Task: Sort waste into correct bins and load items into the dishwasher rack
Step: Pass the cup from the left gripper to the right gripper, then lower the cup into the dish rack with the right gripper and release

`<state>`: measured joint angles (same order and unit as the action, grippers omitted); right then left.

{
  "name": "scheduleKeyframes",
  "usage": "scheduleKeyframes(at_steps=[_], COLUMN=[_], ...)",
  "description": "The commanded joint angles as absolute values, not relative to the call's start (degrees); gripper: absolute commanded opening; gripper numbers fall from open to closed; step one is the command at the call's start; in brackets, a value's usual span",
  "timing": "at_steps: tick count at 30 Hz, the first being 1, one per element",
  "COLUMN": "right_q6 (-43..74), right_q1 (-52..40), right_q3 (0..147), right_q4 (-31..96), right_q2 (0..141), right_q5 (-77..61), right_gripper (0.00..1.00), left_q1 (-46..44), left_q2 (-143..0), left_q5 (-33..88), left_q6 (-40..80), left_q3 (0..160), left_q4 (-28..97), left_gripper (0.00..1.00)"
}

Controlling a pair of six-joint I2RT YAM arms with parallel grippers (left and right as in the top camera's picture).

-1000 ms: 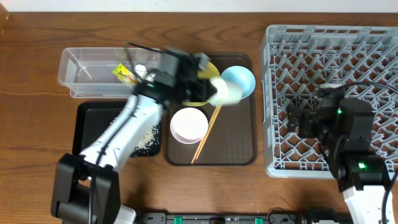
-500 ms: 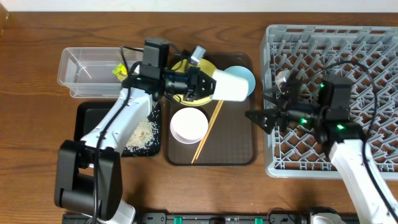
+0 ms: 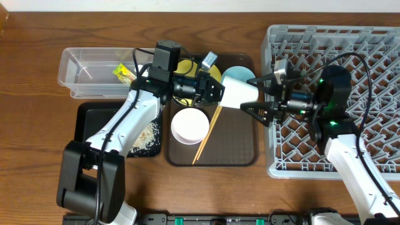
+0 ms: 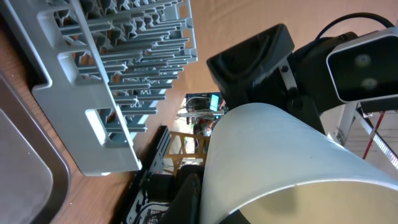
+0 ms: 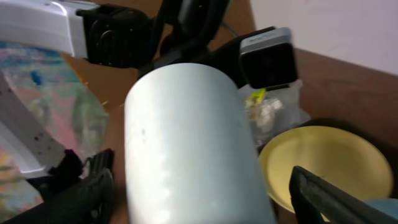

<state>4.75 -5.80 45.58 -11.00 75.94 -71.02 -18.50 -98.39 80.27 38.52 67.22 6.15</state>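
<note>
The small white cup is in my left gripper, short of the dishwasher rack, so next my right gripper grabs the cup's loose end and carries it to the rack.
My left gripper is shut on the small white cup and holds it on its side above the brown tray. The cup fills the left wrist view and the right wrist view. My right gripper is open, with one finger on each side of the cup's free end, not closed on it. The yellow plate, light blue bowl, white bowl and chopsticks lie on the tray. The grey dishwasher rack stands at the right.
The clear container at back left holds the green-yellow wrapper and white paper. The black tray in front of it holds loose rice. The brown serving tray lies between the bins and the rack.
My left arm carried the cup to the right, toward the rack. My right arm swung left off the rack, and its open fingers now straddle the cup.
</note>
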Motion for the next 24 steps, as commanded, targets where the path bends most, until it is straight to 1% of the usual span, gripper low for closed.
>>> scheduleKeyframes(at_steps=[1,4,8,12,15,17,19,21,24], right_q6=[6.85,6.83,6.83,6.83,6.83,6.81,6.81,6.81,6.7], right_q1=[-7.94,-8.75,-8.86,-8.86,-8.86,-8.86,-8.86,-8.8,-8.62], right_q3=[46.39,46.39,46.39,46.39,46.39,46.39,46.39,46.39,46.39], right_q4=[-11.07,-11.09,-11.14,-11.14,-11.11,-11.05,-10.85,-9.45,-4.95], right_q2=[75.99,76.03,76.03,76.03,76.03,76.03,76.03,76.03,76.03], right_q5=[-72.69,-72.12,-71.77,-71.33,-70.98,-70.46,-69.6,-67.09,-60.51], right_gripper=[0.85,0.82,0.75,0.63,0.55,0.52,0.49,0.48,0.46], left_q1=[-18.74,-18.74,-18.74,-18.74,-18.74,-18.74,-18.74,-18.68,-18.33], left_q2=[-98.59,-98.59,-98.59,-98.59,-98.59,-98.59,-98.59,-98.59,-98.59], left_q5=[81.73,82.13,82.11,82.11,82.11,82.06,81.67,80.23,73.95], left_q6=[39.79,40.27,40.64,40.64,40.88,40.84,40.45,37.36,32.34], left_q3=[67.46,67.46,67.46,67.46,67.46,67.46,67.46,67.46,67.46], left_q4=[6.09,6.09,6.11,6.11,6.11,6.11,6.11,6.22,8.78], left_gripper=[0.06,0.06,0.06,0.06,0.06,0.08,0.17,0.29,0.38])
